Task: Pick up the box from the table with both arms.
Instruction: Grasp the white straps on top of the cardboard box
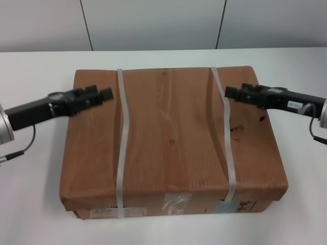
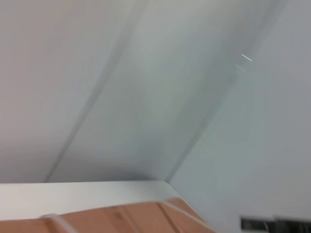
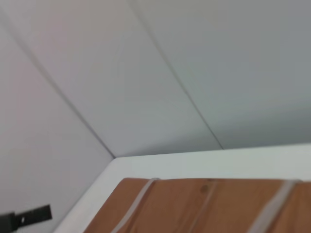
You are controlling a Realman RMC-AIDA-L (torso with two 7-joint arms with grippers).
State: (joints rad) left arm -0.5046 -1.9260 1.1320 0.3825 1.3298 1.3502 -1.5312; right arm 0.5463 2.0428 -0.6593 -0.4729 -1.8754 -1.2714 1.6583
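Note:
My left gripper's fingers are hovering above the box's outer part (image 1: pixel 104 113), short of the strap, so next I lower them and slide them inward with the strap (image 1: pixel 125 115) between them before I lift.
The box (image 1: pixel 171 135), wrapped in brown paper, lies on the white table (image 1: pixel 30 204) in the head view. Two pale straps (image 1: pixel 122 143) cross its top, and tape and labels (image 1: pixel 176 203) are on its near side. My left gripper (image 1: pixel 104 94) reaches in over the box's left edge, near the far corner. My right gripper (image 1: pixel 230 92) reaches in over the right edge, by the right strap. I cannot tell whether either touches the box. Both wrist views show only a strip of the box's top: left (image 2: pixel 121 218), right (image 3: pixel 204 206).
A pale panelled wall (image 1: pixel 153 23) stands behind the table's far edge. The table extends well past the box on the left, right and front. A dark part of the other arm shows at the edge of each wrist view.

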